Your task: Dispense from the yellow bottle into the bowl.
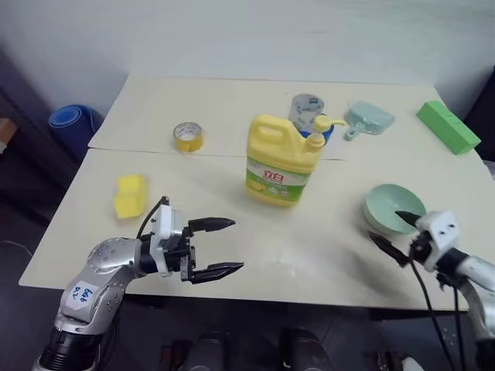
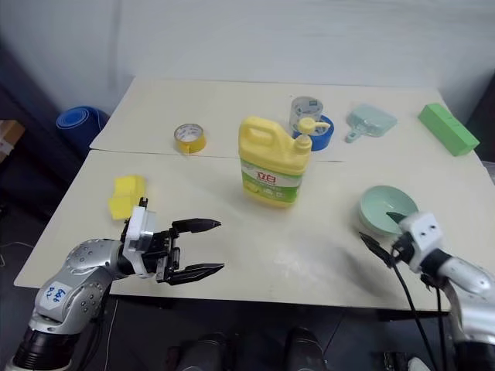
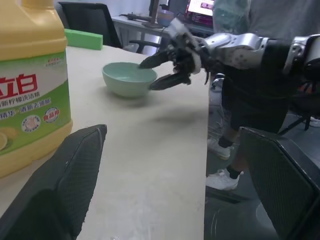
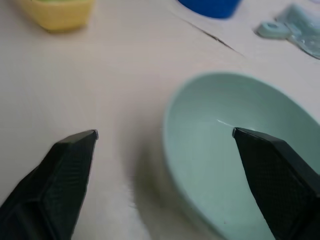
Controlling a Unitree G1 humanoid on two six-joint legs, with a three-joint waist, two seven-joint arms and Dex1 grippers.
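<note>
The bowl (image 1: 388, 205) is away from the pump's spout. My right gripper should hold the bowl under the pump's spout while my left gripper pushes down the pump top (image 1: 320, 124).
The yellow bottle (image 1: 282, 162) with its pump top stands upright at the table's middle. Right of it, near the front edge, sits the pale mint-green bowl (image 1: 387, 202). My right gripper (image 1: 384, 225) is open at the bowl's near side. One finger reaches over the rim and the other hangs over the table, so the rim of the bowl (image 4: 240, 165) lies between them. My left gripper (image 1: 237, 246) is open and empty at the front left. It points right, past the front of the yellow bottle (image 3: 30, 85), and stays well short of it.
A yellow tape roll (image 1: 188, 137) and a yellow sponge (image 1: 130, 195) lie on the left. Behind the bottle are a clear and blue roll (image 1: 309, 108) and a mint scoop (image 1: 368, 119). A green block (image 1: 447, 126) is far right. A person's legs (image 3: 235, 100) stand beside the table.
</note>
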